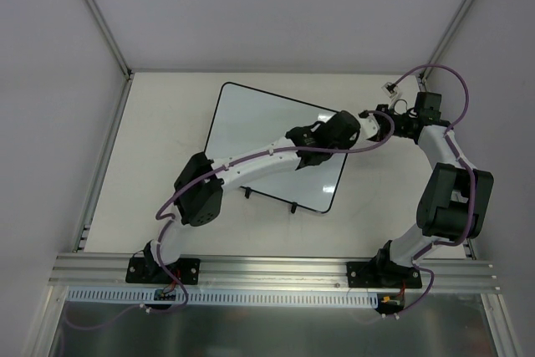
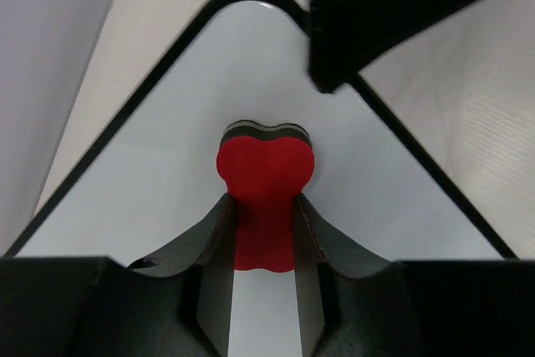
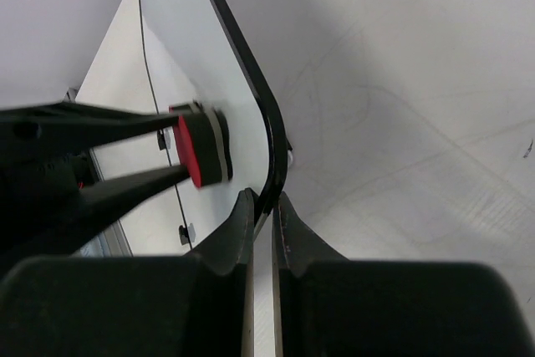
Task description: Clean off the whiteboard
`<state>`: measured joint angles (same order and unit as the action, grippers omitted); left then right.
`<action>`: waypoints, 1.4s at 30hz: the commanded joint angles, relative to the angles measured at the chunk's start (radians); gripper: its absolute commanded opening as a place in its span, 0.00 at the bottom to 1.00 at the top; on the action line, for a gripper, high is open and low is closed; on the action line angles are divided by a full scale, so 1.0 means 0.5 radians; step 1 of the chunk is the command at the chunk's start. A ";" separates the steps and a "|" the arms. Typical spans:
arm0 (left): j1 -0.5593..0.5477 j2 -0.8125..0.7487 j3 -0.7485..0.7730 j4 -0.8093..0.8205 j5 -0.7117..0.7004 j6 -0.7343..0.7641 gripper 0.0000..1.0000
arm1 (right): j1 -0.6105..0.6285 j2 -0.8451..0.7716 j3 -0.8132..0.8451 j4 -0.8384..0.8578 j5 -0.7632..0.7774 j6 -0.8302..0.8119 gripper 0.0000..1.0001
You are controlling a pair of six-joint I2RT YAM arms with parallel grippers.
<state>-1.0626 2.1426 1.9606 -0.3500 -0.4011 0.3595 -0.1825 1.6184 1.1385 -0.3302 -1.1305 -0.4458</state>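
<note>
My left gripper should sweep back toward the whiteboard's near edge, because the red eraser is at the whiteboard's far corner, close to my right gripper on the whiteboard's frame.
The whiteboard lies in the middle of the table, white with a thin black frame, and no writing shows on it. My left gripper is over its right part, shut on the red bone-shaped eraser, which rests against the board surface. The eraser also shows in the right wrist view. My right gripper is shut on the board's black frame at its far right corner. In the top view the right gripper sits at that corner.
Two small black feet stick out from the board's near edge. The beige table is walled by white panels on the left, back and right. An aluminium rail carrying the arm bases runs along the near edge.
</note>
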 commanded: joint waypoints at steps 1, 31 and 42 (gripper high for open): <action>-0.056 -0.079 -0.120 -0.018 0.170 -0.065 0.00 | 0.028 -0.003 0.024 0.050 0.147 -0.158 0.00; 0.058 -0.641 -1.317 0.050 -0.296 -1.397 0.00 | 0.031 0.015 0.024 0.056 0.141 -0.164 0.00; -0.210 -0.383 -1.010 0.056 -0.106 -1.455 0.00 | 0.031 0.006 0.012 0.056 0.153 -0.167 0.00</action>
<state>-1.1595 1.8996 1.4174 -0.3130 -0.5369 -0.3435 -0.1818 1.6184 1.1385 -0.3275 -1.1328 -0.4465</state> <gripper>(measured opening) 0.279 0.066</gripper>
